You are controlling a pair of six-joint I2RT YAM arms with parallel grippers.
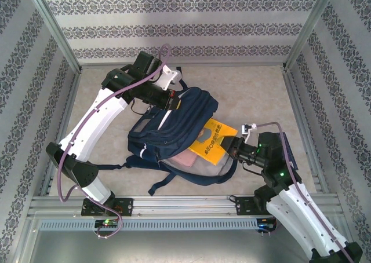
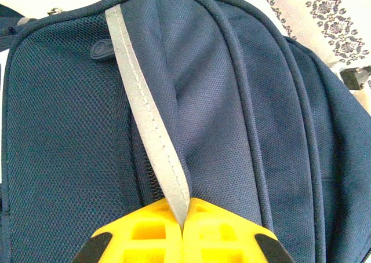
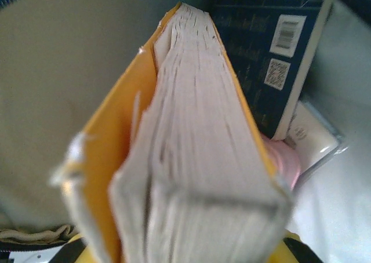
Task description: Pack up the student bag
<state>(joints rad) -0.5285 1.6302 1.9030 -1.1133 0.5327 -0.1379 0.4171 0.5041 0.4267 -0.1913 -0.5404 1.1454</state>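
My right gripper is pointing the yellow book (image 1: 213,140) into the free space beside the dark blue book, so it should keep pushing until the yellow book sits deep inside.
The student bag (image 1: 174,121), navy blue, lies on its side mid-table with its mouth facing the right arm. My left gripper (image 1: 170,101) is at the bag's far top edge. In the left wrist view its yellow fingers (image 2: 145,234) are shut on the bag's grey reflective stripe (image 2: 149,118), pinching the fabric. My right gripper (image 1: 233,146) is shut on a thick yellow book (image 1: 213,139) that sits half inside the bag's mouth. The right wrist view looks along the book's page edge (image 3: 203,147) into the bag, where a dark blue book (image 3: 264,60) and a pink item (image 3: 285,161) lie.
The bag's dark straps (image 1: 159,185) trail toward the near rail (image 1: 185,204). A pink book (image 1: 185,159) shows through the open mouth under the yellow one. Patterned walls and metal posts enclose the table; bare tabletop (image 1: 255,95) lies at the far right.
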